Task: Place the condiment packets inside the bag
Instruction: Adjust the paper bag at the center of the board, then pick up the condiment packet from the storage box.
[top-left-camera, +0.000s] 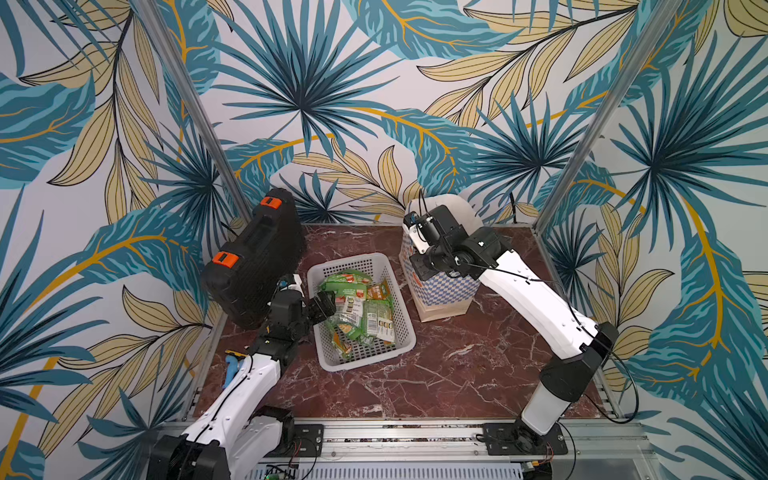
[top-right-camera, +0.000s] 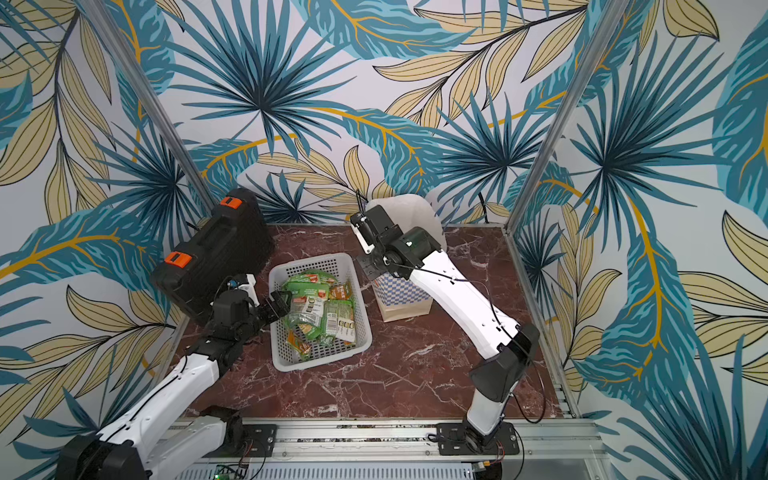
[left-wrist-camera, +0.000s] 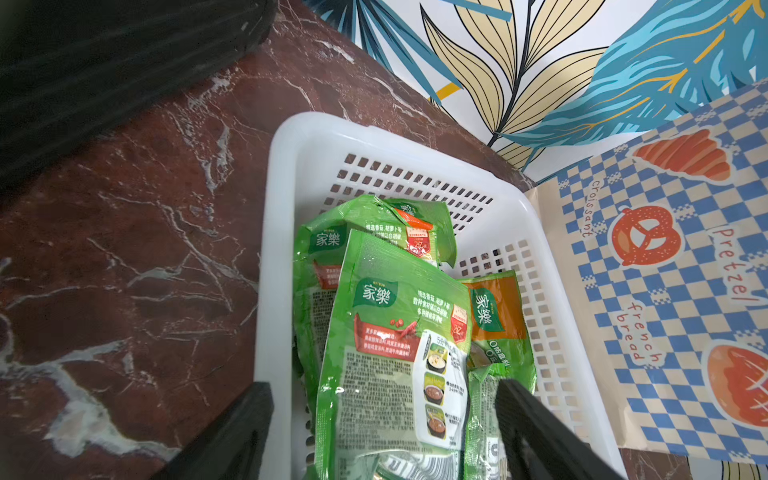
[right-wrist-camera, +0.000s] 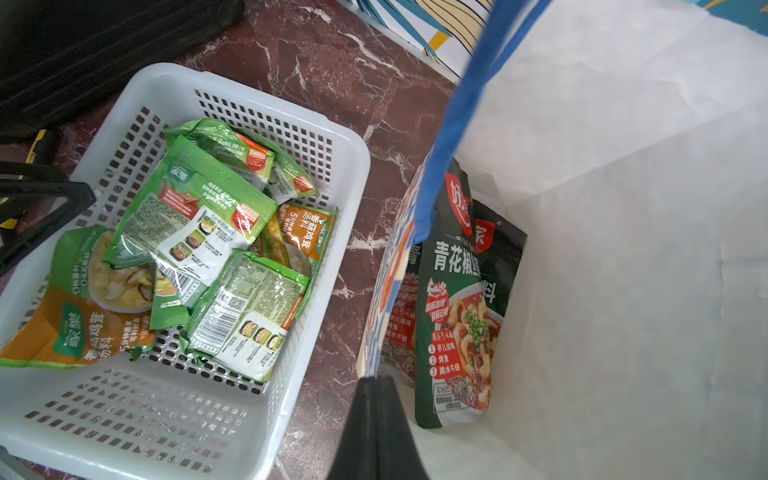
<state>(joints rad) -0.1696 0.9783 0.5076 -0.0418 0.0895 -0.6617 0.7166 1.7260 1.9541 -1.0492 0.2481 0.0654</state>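
Note:
The robot's right gripper is over the bag's opening (top-right-camera: 416, 217), so it should move back beside the bag before the left gripper brings the near orange packet (top-left-camera: 340, 345).
Several green and orange condiment packets (top-left-camera: 359, 309) (top-right-camera: 318, 307) lie heaped in a white perforated basket (top-left-camera: 365, 361) (top-right-camera: 320, 363). My left gripper (top-left-camera: 326, 305) (left-wrist-camera: 384, 415) hangs open at the basket's left side. One finger is outside the rim and one inside, with a large green packet (left-wrist-camera: 395, 332) between them untouched. The checkered paper bag (top-left-camera: 446, 293) (top-right-camera: 401, 293) (right-wrist-camera: 623, 208) stands right of the basket. My right gripper (top-left-camera: 420, 268) (right-wrist-camera: 376, 384) is shut on the bag's near rim. A dark-green pouch with a red logo (right-wrist-camera: 457, 291) stands inside the bag.
A black case with orange latches (top-left-camera: 253, 257) (top-right-camera: 212, 249) leans at the back left, close behind my left arm. The bag's blue cord handle (right-wrist-camera: 453, 124) crosses the right wrist view. Bare marble table (top-left-camera: 436, 374) lies in front of basket and bag.

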